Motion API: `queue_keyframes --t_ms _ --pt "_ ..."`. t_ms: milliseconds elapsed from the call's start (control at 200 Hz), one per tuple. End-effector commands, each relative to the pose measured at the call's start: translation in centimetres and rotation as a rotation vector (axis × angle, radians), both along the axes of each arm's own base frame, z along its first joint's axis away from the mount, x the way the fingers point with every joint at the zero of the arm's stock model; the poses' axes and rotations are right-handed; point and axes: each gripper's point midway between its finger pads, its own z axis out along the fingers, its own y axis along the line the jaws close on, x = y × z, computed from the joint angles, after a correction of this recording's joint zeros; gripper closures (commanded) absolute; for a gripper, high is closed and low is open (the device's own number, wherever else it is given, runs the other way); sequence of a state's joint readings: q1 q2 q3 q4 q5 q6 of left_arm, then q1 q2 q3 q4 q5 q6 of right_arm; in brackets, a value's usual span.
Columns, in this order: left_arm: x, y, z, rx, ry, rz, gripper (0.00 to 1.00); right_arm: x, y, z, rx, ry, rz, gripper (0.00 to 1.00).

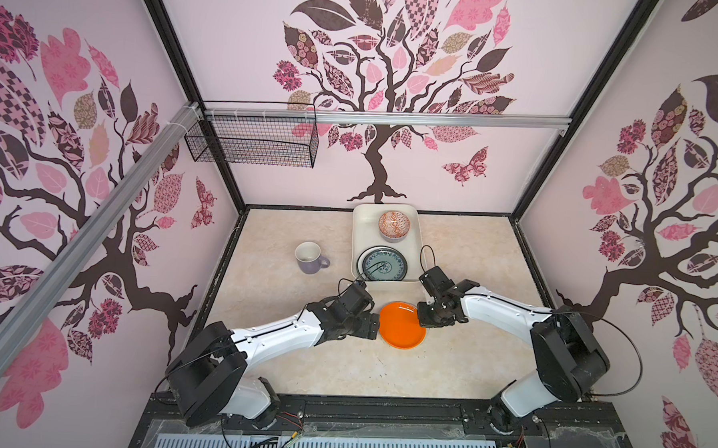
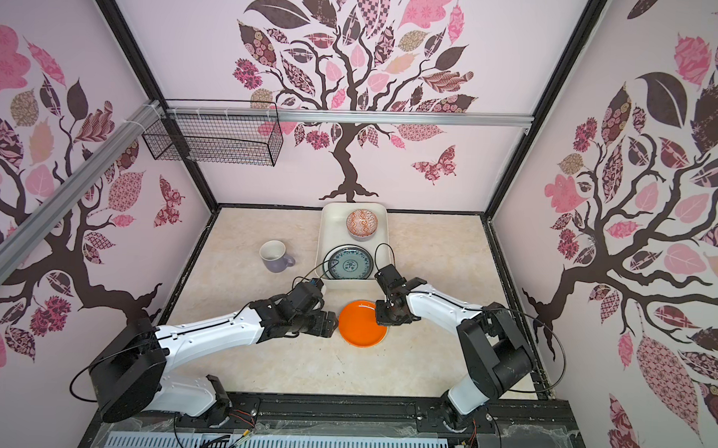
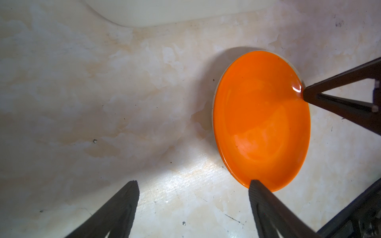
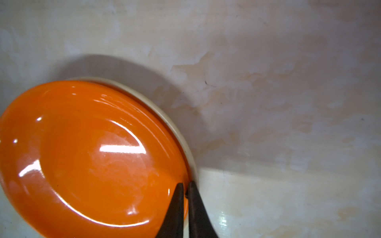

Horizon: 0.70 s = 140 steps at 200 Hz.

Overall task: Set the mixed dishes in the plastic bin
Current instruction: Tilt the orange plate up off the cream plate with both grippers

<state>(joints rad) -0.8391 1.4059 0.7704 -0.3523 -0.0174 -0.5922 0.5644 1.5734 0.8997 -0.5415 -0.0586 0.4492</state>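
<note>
The orange plate is nested on a cream plate (image 4: 173,127). My right gripper should move the orange plate so that my left gripper can take it by the opposite rim (image 1: 381,324).
An orange plate (image 1: 402,324) (image 2: 362,323) is near the table's middle, just in front of the cream plastic bin (image 1: 361,233) (image 2: 328,228). My right gripper (image 4: 186,185) (image 1: 422,315) is shut on the plate's right rim (image 4: 92,154), and the rim of a cream plate under it shows beside the fingers. My left gripper (image 3: 193,183) (image 1: 375,325) is open at the plate's left edge (image 3: 261,123), with one finger overlapping the rim and only table between the fingers. In the bin lie an orange-patterned bowl (image 1: 394,225) and a dark-rimmed patterned plate (image 1: 382,264). A lavender mug (image 1: 309,257) stands left of the bin.
A black wire basket (image 1: 253,139) hangs from the rail at the back left, well above the table. The bin's near corner (image 3: 165,12) shows in the left wrist view. Cables loop over the bin's front edge. Walls enclose the table on three sides.
</note>
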Motion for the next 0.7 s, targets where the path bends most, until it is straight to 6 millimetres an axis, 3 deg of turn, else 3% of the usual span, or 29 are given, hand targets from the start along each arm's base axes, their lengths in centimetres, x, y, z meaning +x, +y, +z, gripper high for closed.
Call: queue_keyframes --t_ms 0,175,695 --pt "0.8 -0.5 0.6 -0.009 -0.021 -0.009 0.12 -0.8 0.1 -1.2 -0.008 0.054 0.009 0.89" --pt "0.7 -0.6 0.2 -0.006 -0.011 -0.012 0.12 -1.3 0.7 -2.0 0.022 0.085 0.020 0.89" --pt "0.9 -2.2 -1.1 -0.042 0.035 -0.031 0.11 -1.2 1.5 -1.8 0.049 0.078 0.037 0.87"
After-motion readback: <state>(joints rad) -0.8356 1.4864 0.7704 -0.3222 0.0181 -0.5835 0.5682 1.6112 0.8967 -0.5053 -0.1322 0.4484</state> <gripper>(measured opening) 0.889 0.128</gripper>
